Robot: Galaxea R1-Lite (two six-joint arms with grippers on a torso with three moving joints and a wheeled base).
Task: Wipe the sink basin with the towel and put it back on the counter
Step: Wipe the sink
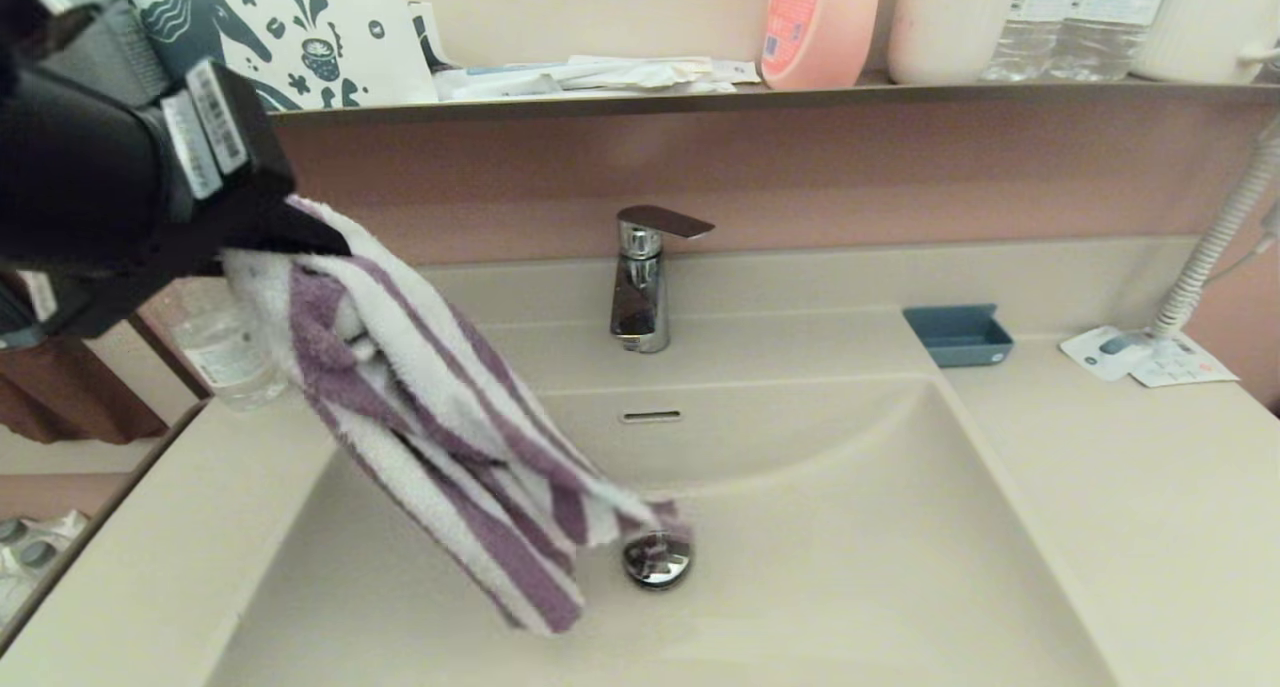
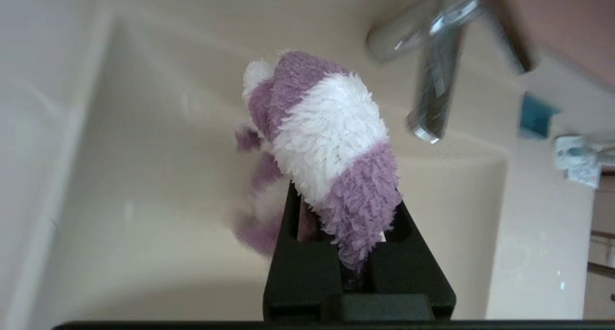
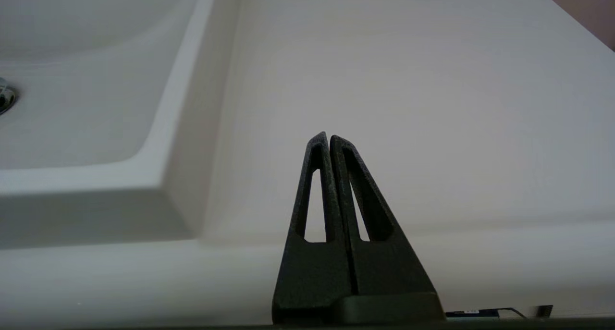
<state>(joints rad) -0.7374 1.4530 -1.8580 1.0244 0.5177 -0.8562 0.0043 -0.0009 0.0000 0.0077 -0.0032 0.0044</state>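
Note:
The towel is hanging from my left gripper with only its lower end close to the drain plug. Next, I lower the gripper into the basin before I wipe.
The purple and white striped towel hangs from my left gripper, which is shut on its top end, high over the sink's left side. The cloth trails down and to the right, its lower end reaching the cream sink basin just by the chrome drain plug. In the left wrist view the towel bulges out from between the black fingers of the left gripper. My right gripper is shut and empty, low beside the counter, out of the head view.
A chrome faucet stands behind the basin. A blue soap tray and a card with a coiled cord lie on the counter at the back right. A clear bottle stands at the left. The shelf above carries bottles and papers.

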